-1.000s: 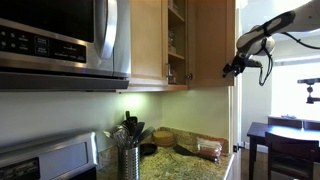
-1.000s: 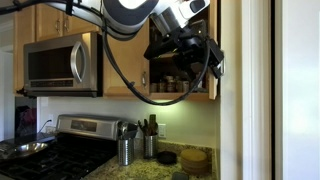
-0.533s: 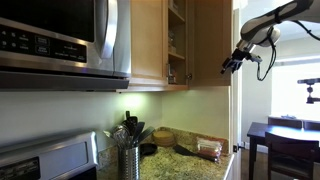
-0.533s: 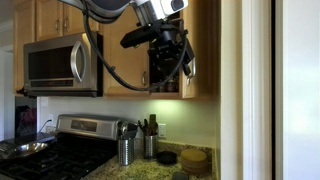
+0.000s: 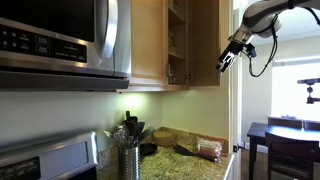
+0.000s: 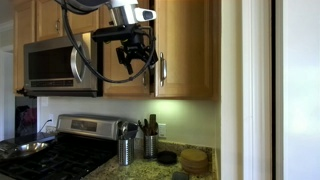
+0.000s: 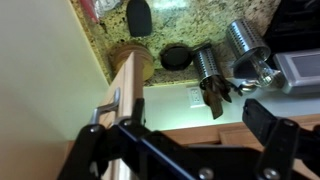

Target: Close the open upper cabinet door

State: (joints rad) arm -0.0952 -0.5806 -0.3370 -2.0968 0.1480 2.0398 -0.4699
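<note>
The inner side of the open cabinet door (image 7: 137,88) is at my gripper, so I should move back around the door's edge and push on the door's side with the handle (image 7: 107,108).
The upper cabinet door (image 6: 188,45) is a light honey-coloured wood panel with a small vertical silver handle (image 6: 163,68) near its lower edge. It stands well open. In an exterior view it shows as a panel (image 5: 210,40) beside the open shelves (image 5: 176,40). My gripper (image 6: 132,52) is at the door's handle side, just left of the handle, and it also shows in an exterior view (image 5: 228,57). In the wrist view the door edge (image 7: 128,95) and its handle (image 7: 106,112) lie left of my open, empty gripper (image 7: 198,108).
A microwave (image 6: 62,62) hangs left of the cabinet, above a stove (image 6: 60,150). A utensil holder (image 6: 125,150), a dark bowl (image 6: 167,157) and a tan container (image 6: 194,158) stand on the granite counter. A table and chair (image 5: 285,140) stand in the room beyond.
The door has swung partway towards shut but is still well open. My gripper has moved with it, leftwards in one exterior view and upwards in the other.
</note>
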